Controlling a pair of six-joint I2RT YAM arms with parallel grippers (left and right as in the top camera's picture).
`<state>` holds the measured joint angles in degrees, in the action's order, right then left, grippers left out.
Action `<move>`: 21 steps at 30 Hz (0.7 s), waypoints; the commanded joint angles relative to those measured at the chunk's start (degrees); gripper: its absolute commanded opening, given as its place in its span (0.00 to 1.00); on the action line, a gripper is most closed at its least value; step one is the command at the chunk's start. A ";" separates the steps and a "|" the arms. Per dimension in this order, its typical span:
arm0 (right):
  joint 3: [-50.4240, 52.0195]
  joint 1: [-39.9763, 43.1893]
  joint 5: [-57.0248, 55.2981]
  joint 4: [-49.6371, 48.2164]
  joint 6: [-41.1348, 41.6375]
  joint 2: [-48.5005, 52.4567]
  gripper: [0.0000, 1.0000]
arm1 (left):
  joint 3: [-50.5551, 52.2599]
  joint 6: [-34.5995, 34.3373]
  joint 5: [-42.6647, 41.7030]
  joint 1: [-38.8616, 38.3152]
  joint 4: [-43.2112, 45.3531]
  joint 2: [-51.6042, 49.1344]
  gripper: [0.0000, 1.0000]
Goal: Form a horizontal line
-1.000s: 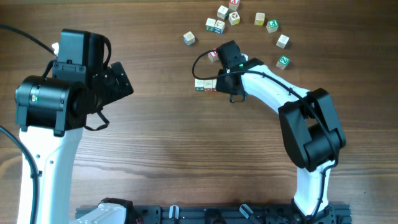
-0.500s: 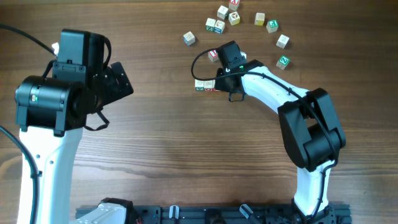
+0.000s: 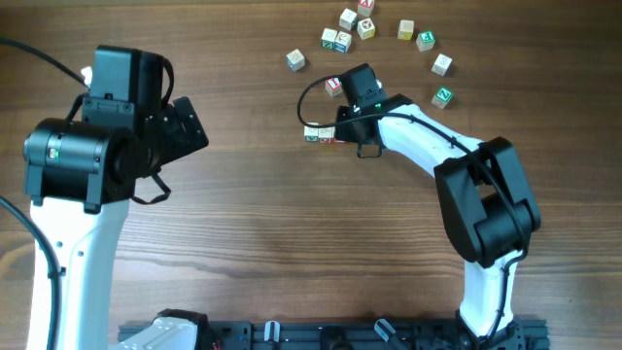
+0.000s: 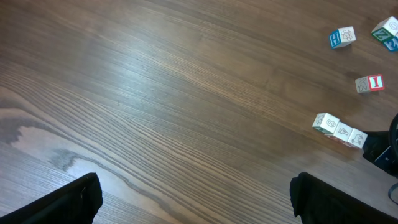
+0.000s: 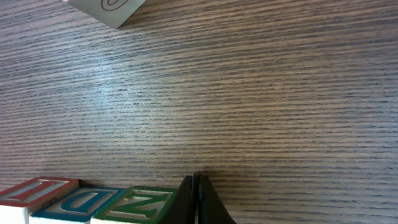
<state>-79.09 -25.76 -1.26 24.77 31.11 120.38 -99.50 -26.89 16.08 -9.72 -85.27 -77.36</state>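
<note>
The red cube's back edge (image 5: 57,180) juts past the blue cube's, so my right gripper should leave the green cube's end and nudge the row from behind.
The horizontal line (image 3: 320,134) is a short row of three whitish letter cubes joined side to side on the wooden table. It also shows in the left wrist view (image 4: 339,130) and in the right wrist view (image 5: 87,203), with red, blue and green letters. My right gripper (image 5: 196,199) is shut and empty, its tips touching the right end of the green cube. In the overhead view the right gripper (image 3: 347,132) sits just right of the row. My left gripper (image 4: 196,196) is open and empty over bare table, far left of the row.
Several loose letter cubes lie at the back of the table (image 3: 369,29), one (image 3: 333,87) close behind the right gripper and one (image 3: 295,60) farther left. A loose cube (image 5: 107,9) shows at the top of the right wrist view.
The right gripper has shifted slightly to the left against the row of cubes. The left arm has not moved.
</note>
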 commanded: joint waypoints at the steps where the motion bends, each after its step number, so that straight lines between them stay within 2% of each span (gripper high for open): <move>1: 1.16 0.13 0.48 0.37 -0.79 1.55 0.04 | -0.15 -0.55 0.70 0.35 0.13 0.00 1.00; 5: 0.22 0.68 -11.78 4.44 7.39 0.87 0.05 | -0.15 -0.57 0.70 0.35 0.13 0.00 1.00; 9: -4.87 1.60 -13.99 5.99 1.36 -1.14 0.05 | -0.15 -0.55 0.70 0.35 0.13 0.00 1.00; 12: -11.08 1.44 -5.86 5.09 -5.57 -2.54 0.04 | -0.15 -0.55 0.70 0.35 0.13 0.00 1.00; 15: -12.31 1.09 3.06 0.66 -5.51 -2.32 0.05 | -0.15 -0.55 0.70 0.35 0.13 0.00 1.00; 21: -12.31 -1.84 4.15 -7.96 -3.80 2.43 0.04 | -0.15 -0.55 0.68 0.35 0.13 0.00 1.00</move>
<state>-90.78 -25.65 0.23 18.76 26.92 119.46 -99.50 -26.89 16.08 -9.72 -85.27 -77.36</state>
